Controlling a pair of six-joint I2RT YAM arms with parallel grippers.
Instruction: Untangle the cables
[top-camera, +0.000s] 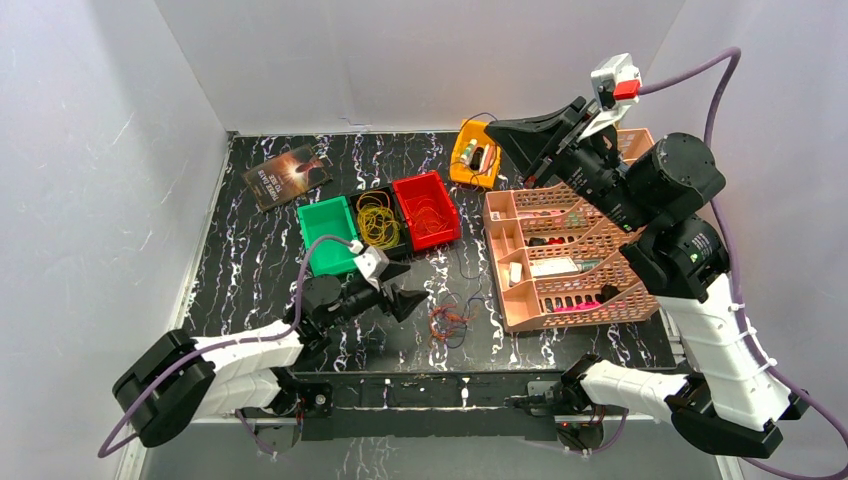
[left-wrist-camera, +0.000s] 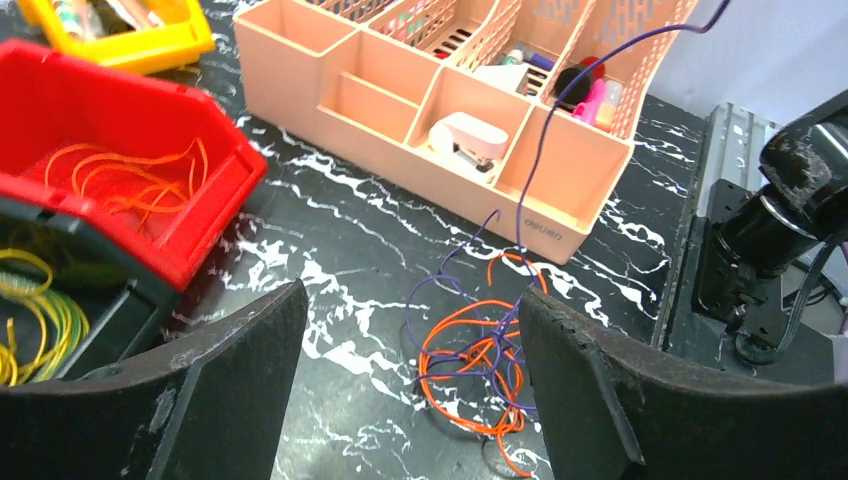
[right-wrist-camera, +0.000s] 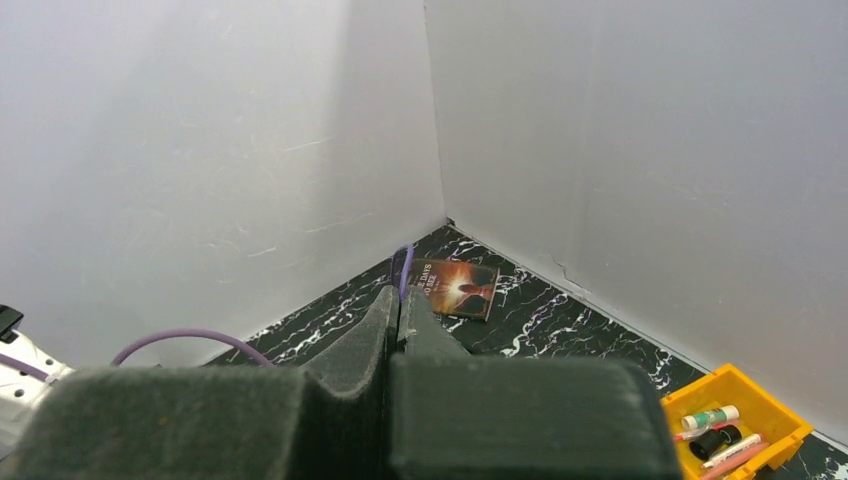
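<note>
The rising purple cable (left-wrist-camera: 545, 130) will come free and leave another cable behind when I pull, because a loose purple end (left-wrist-camera: 496, 213) sticks out of the tangle.
A small tangle of thin orange and purple cables (left-wrist-camera: 490, 352) lies on the black marbled table, near the front in the top view (top-camera: 448, 322). My left gripper (left-wrist-camera: 412, 295) hovers low just left of the tangle (top-camera: 405, 297). It is open, and the tangle lies by its right finger, with nothing gripped. One purple cable (left-wrist-camera: 533, 170) rises from the tangle, up past the pink organiser. My right gripper (top-camera: 497, 128) is raised high at the back and is shut on that purple cable. The cable's end (right-wrist-camera: 404, 270) pokes out past the closed fingertips (right-wrist-camera: 400, 298).
Behind the tangle stand a green bin (top-camera: 330, 235), a black bin (top-camera: 377, 220) with yellow cables and a red bin (top-camera: 428, 208) with orange cables. A yellow bin (top-camera: 475, 152), a pink organiser tray (top-camera: 560, 260) and a book (top-camera: 287, 174) also sit on the table.
</note>
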